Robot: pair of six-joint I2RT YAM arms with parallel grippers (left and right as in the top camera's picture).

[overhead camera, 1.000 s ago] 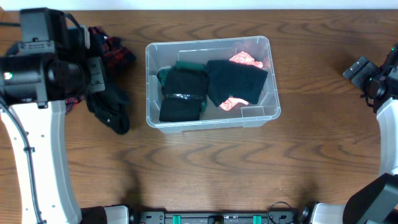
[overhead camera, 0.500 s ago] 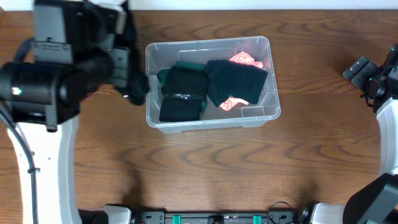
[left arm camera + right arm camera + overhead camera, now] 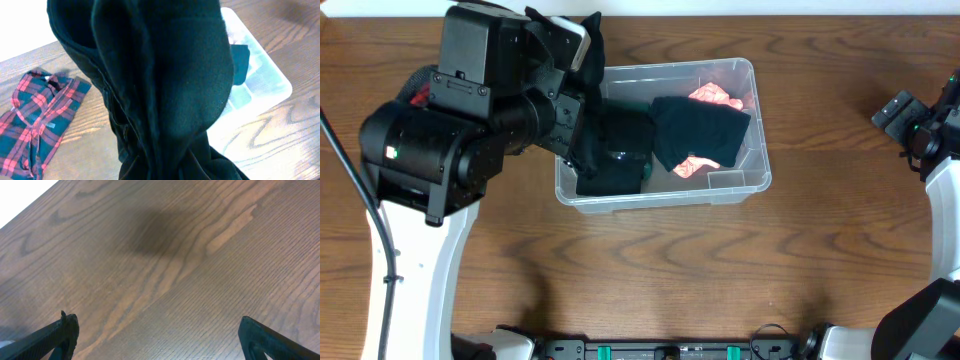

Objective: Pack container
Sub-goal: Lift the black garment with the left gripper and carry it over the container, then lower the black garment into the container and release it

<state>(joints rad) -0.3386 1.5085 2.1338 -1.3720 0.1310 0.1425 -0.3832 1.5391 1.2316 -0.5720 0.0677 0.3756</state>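
The black garment (image 3: 591,70) hangs over the container's open top (image 3: 628,135), so the robot's left gripper keeps carrying it inward until the garment's folds are clear of the container's rim, and then lets go.
The clear plastic container (image 3: 662,196) stands mid-table and holds folded black clothes (image 3: 702,132) over a pink item (image 3: 716,97). My left gripper (image 3: 576,112) is above the container's left end, shut on a black garment (image 3: 165,90) that hangs from it and hides its fingers. The garment drapes over the container's left rim in the overhead view (image 3: 588,150). The container's corner shows behind the garment in the left wrist view (image 3: 267,85). My right gripper (image 3: 160,335) is open and empty over bare wood at the far right (image 3: 905,118).
A red and green plaid cloth (image 3: 35,120) lies on the table left of the container, mostly hidden under my left arm in the overhead view. Brown wood tabletop (image 3: 720,270) lies in front of the container.
My left arm has lifted the black garment off the table at the left and carried it right, from beside the container to over its left end. The right arm has not moved.
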